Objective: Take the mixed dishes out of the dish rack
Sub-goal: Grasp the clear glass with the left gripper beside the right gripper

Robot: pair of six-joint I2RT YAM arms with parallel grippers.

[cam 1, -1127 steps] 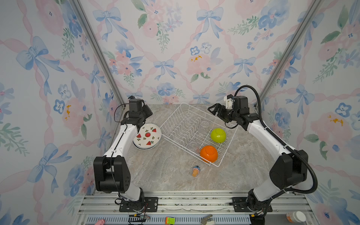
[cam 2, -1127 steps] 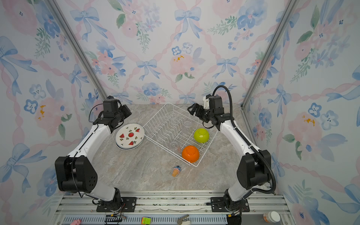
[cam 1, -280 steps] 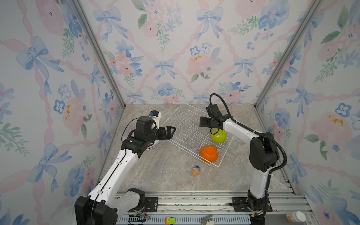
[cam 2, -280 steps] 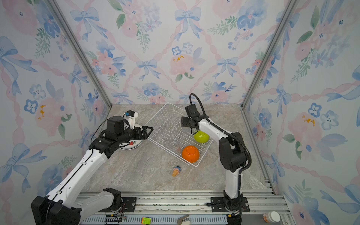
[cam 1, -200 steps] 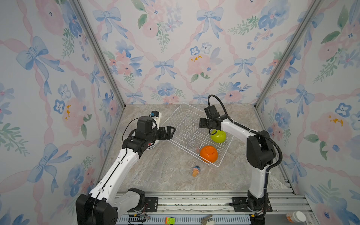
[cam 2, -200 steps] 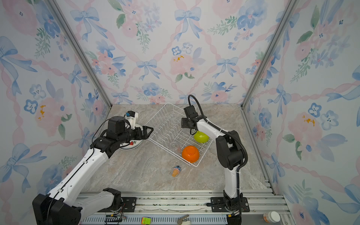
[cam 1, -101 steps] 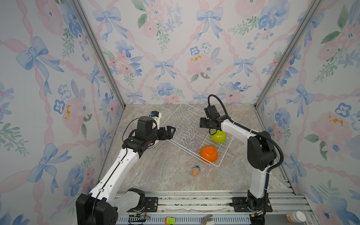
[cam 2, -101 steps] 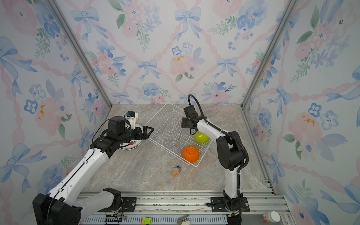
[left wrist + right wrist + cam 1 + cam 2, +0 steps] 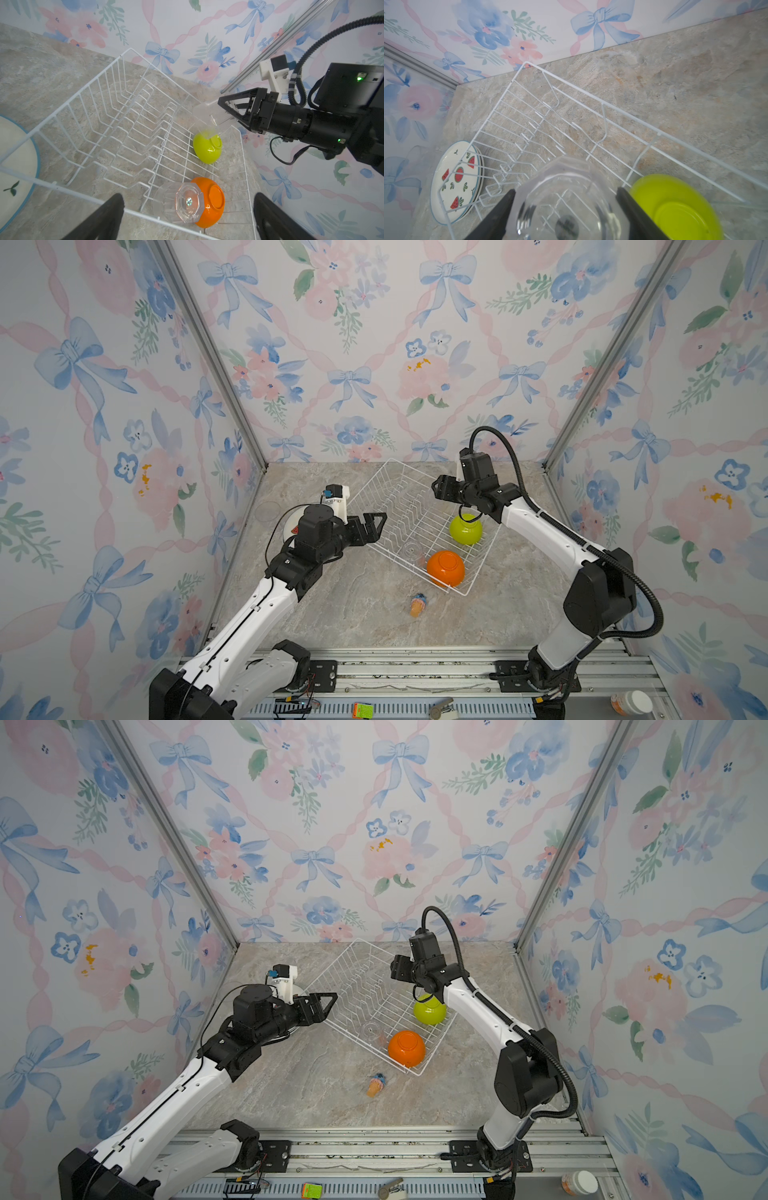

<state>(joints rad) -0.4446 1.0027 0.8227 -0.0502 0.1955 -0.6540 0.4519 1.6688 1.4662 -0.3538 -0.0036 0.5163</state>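
The clear glass (image 9: 211, 115) in the robot's right gripper has its loose end (image 9: 204, 127) pointing toward the open left gripper, so the robot should continue to reach until its left fingers close on that end.
The white wire dish rack (image 9: 376, 483) (image 9: 332, 965) sits askew on the marble table. My right gripper (image 9: 565, 192) (image 9: 439, 490) is shut on a clear glass (image 9: 562, 170) (image 9: 209, 116) and holds it above the rack's far side, over the upside-down lime-green bowl (image 9: 465, 529) (image 9: 675, 207). An orange bowl (image 9: 445, 568) (image 9: 212, 199) lies upside down at the rack's near end. A second clear glass (image 9: 188, 202) (image 9: 411, 549) rests against it. My left gripper (image 9: 374, 526) (image 9: 188, 200) is open and holds nothing, just outside the rack's left rim. Watermelon plates (image 9: 456, 180) lie stacked left of the rack.
A small orange-and-blue toy (image 9: 417, 603) (image 9: 376, 1085) lies on the table in front of the rack. Papered walls close in the back and both sides. My left arm (image 9: 316, 539) hangs over the plates in both top views.
My right jaws have closed in on the clear glass and it hangs slightly higher. Earlier the left arm stayed almost still by the rack's left rim.
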